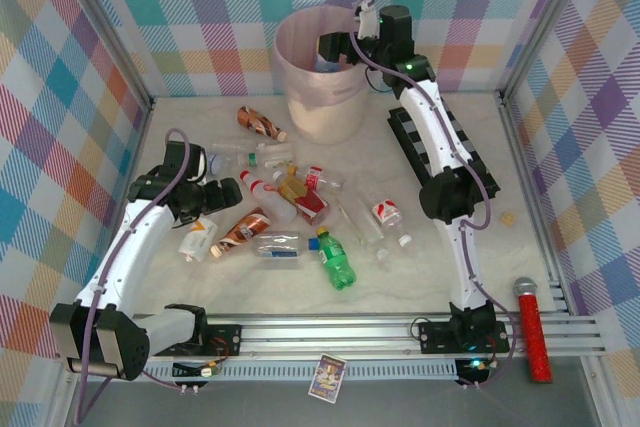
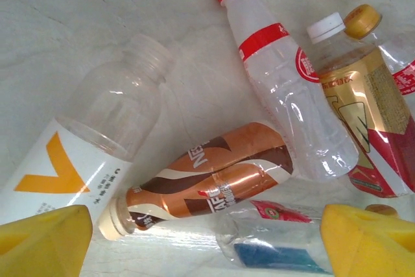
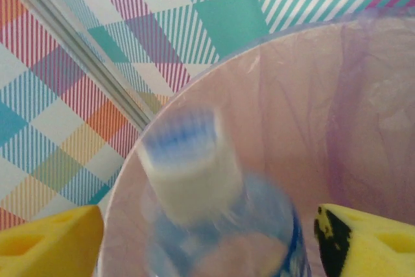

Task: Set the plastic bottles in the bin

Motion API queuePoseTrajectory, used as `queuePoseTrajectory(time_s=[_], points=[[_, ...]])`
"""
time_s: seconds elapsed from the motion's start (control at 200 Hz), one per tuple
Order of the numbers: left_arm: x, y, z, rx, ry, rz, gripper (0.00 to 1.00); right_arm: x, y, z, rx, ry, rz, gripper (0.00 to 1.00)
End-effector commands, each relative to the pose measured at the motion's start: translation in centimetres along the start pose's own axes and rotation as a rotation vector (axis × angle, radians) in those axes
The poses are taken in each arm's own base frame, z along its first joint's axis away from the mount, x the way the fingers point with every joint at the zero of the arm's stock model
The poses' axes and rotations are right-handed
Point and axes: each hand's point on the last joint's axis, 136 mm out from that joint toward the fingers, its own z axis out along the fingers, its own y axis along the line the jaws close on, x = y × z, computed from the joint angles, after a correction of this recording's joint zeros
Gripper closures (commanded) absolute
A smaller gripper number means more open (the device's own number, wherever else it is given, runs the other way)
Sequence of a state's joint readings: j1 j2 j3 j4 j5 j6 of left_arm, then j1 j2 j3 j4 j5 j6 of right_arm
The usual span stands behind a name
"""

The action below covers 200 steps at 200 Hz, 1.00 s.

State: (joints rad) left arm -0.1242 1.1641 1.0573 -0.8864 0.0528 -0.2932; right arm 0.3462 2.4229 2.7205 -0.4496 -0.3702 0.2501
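Note:
The copper-brown bottle's cap (image 1: 217, 250) is touching the orange V label, so the copper-brown bottle will turn aside when the robot lifts the clear bottle.
The bin (image 1: 320, 97), a pale bucket with a pink liner (image 3: 337, 95), stands at the back. My right gripper (image 1: 332, 47) hangs over its mouth, open. A blurred clear bottle with a white and blue cap (image 3: 214, 205) is between its yellow pads (image 3: 52, 241), apart from both, over the liner. Several plastic bottles lie on the table, among them a green one (image 1: 338, 265) and a brown one (image 1: 262, 124). My left gripper (image 1: 215, 197) is open just above a copper-brown bottle (image 2: 214, 173), a clear bottle with an orange V label (image 2: 97, 141) and a red-capped bottle (image 2: 285, 89).
A red microphone-like stick (image 1: 532, 332) lies on the rail at the front right. A small card (image 1: 327, 377) sits at the front edge. A black-and-white checkered board (image 1: 440, 142) lies under the right arm. Plaid walls close in the left, back and right sides.

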Motion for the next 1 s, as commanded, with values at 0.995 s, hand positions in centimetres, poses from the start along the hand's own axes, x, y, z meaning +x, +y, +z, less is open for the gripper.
queuePoseTrajectory(time_s=[0.995], points=[[0.7,7.3,10.6,-0.385,0.251,0.130,0.02,2.2,4.1,-18.5,0.204,0.172,0.042,0.01]])
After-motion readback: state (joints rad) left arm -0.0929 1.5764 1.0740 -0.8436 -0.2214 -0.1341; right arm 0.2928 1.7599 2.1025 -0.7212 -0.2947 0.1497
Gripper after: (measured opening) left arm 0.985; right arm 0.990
